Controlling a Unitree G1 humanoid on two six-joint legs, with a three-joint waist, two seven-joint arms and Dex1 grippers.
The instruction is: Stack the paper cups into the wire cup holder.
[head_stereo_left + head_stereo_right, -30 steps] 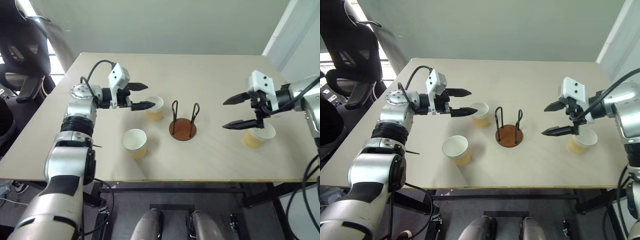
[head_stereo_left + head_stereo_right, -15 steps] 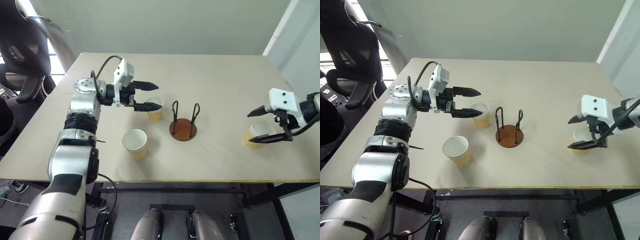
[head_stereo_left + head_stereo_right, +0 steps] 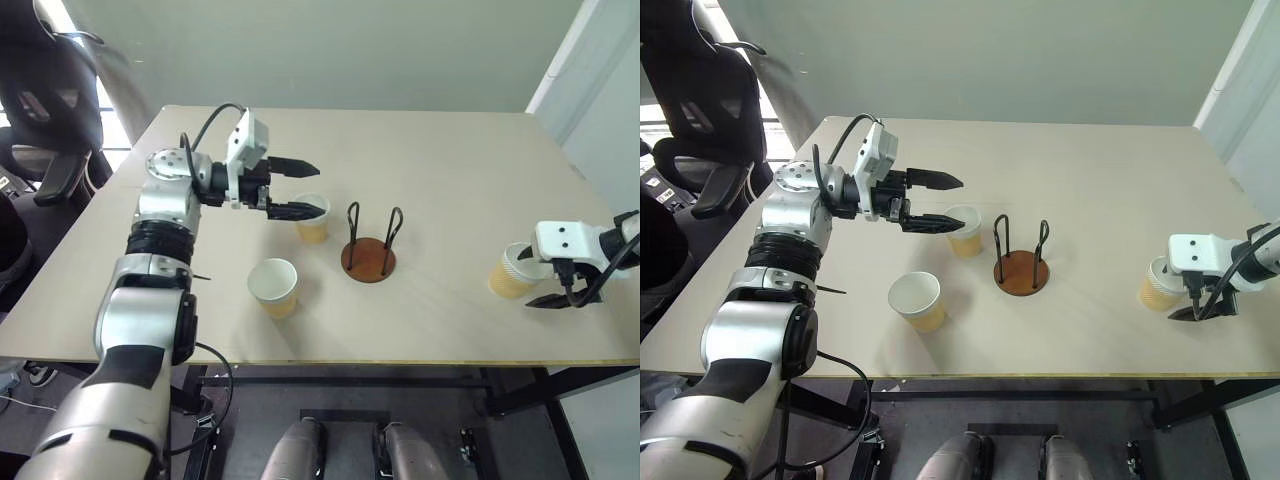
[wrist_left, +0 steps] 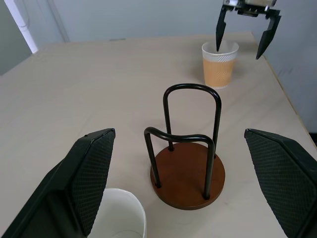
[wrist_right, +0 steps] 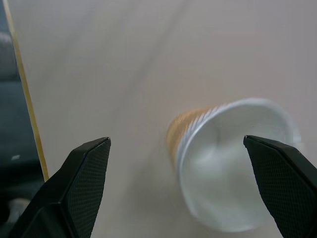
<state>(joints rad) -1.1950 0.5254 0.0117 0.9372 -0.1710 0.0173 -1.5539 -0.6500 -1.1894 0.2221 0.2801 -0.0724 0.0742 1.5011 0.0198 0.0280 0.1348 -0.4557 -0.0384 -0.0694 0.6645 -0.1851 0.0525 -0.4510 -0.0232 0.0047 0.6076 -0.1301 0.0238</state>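
Note:
The third cup point(image 3: 513, 272) will go down between the black loops point(image 3: 354, 233) and stand upright when I lower it, because the loops are wide apart above the brown disc.
The wire cup holder point(image 3: 368, 262), a brown disc with two black loops, stands at the table's middle. One paper cup point(image 3: 312, 217) stands upright just left of it, a second point(image 3: 273, 287) nearer the front edge, and a third point(image 3: 508, 272) far right. My left gripper point(image 3: 320, 190) is open and lies level above the first cup's rim, pointing toward the holder point(image 4: 188, 168). Pointing down, my right gripper point(image 3: 533, 280) is open with one finger over the third cup's point(image 5: 233, 183) mouth and the other outside it. The left wrist view shows that gripper point(image 4: 238, 53) straddling only the cup's wall, one finger at the mouth and the other outside point(image 4: 219, 64).
The pale wooden table point(image 3: 440, 170) has its front edge point(image 5: 29, 104) close to the right cup. A black office chair point(image 3: 40, 90) stands beyond the table's left corner. A grey wall runs behind the table.
My right gripper has swung right and down from beside the holder and tipped downward over the far right cup's wall. The left gripper has stayed over its cup. No cup has moved.

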